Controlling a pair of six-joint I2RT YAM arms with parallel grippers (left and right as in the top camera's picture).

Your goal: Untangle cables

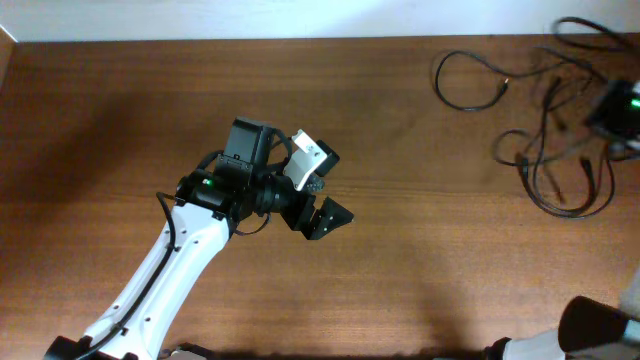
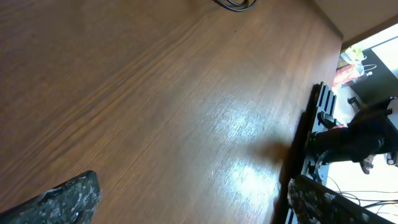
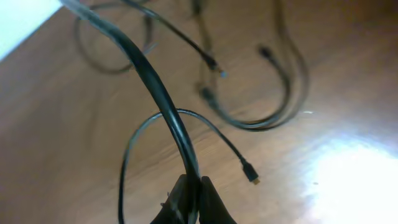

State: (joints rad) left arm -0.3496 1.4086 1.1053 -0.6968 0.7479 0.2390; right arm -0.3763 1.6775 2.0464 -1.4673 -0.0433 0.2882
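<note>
The black cable [image 3: 163, 99] is up and clear of the tangled heap of cables, so the robot's right gripper should go on moving toward the open wood [image 1: 606, 252] by the arm's base before it lets go there.
Several thin black cables lie at the table's far right: one loose loop [image 1: 468, 78] and a tangled bunch [image 1: 565, 172]. My right gripper [image 1: 612, 108] hangs blurred over that bunch. In the right wrist view it [image 3: 198, 186] is shut on one black cable [image 3: 155, 81], lifted above the wood; a thin loop ends in a small metal-tipped plug [image 3: 251, 173]. More cables [image 3: 273, 118] lie on the table below. My left gripper [image 1: 325, 195] is open and empty over mid-table, far from the cables. Its fingers [image 2: 196, 205] frame bare wood; a bit of cable [image 2: 233, 5] shows at the top.
The brown wooden table [image 1: 420, 270] has a white wall along its back edge. In the left wrist view, the table's right edge [image 2: 305, 124] shows with a black rail and equipment beyond it. The right arm's base [image 1: 590, 330] sits at the front right corner.
</note>
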